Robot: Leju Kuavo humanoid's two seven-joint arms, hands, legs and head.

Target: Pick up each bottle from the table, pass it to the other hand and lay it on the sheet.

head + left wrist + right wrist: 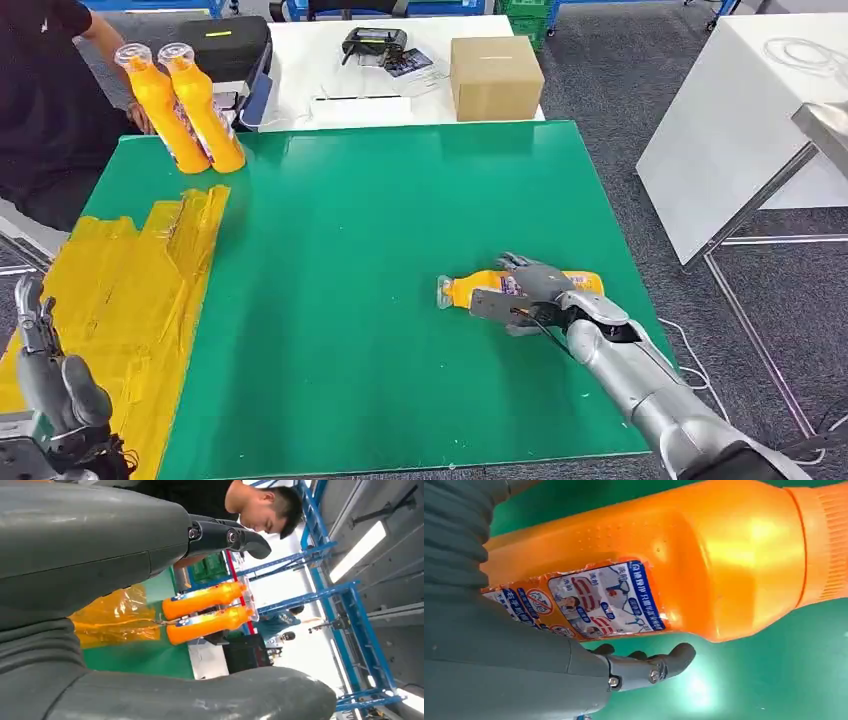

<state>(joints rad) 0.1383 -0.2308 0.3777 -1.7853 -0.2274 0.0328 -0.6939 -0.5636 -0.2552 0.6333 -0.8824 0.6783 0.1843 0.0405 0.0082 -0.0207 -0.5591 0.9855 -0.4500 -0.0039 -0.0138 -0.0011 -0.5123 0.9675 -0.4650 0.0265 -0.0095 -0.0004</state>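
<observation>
The standing bottles have white and blue labels (183,622), so I expect the lying orange bottle (464,290) to show a white and blue label on its hidden side when the robot turns it over.
An orange bottle (470,288) (704,560) lies on its side on the green table (380,220), cap pointing left. My right hand (535,290) (524,670) straddles its middle, thumb on the near side and fingers on the far side; the fingers look straight and not closed on it. Two more orange bottles (165,110) (205,105) stand upright at the table's far left corner, also seen as the bottles (205,600) (210,624) in the left wrist view. A crumpled yellow sheet (130,280) covers the left edge. My left hand (45,370) (100,545) is raised over the sheet's near end, fingers apart, holding nothing.
A person in black (40,90) sits at the far left, close behind the standing bottles. Beyond the green table are a cardboard box (495,75), a black case (225,45) and a controller (375,42). A white table (740,110) stands to the right.
</observation>
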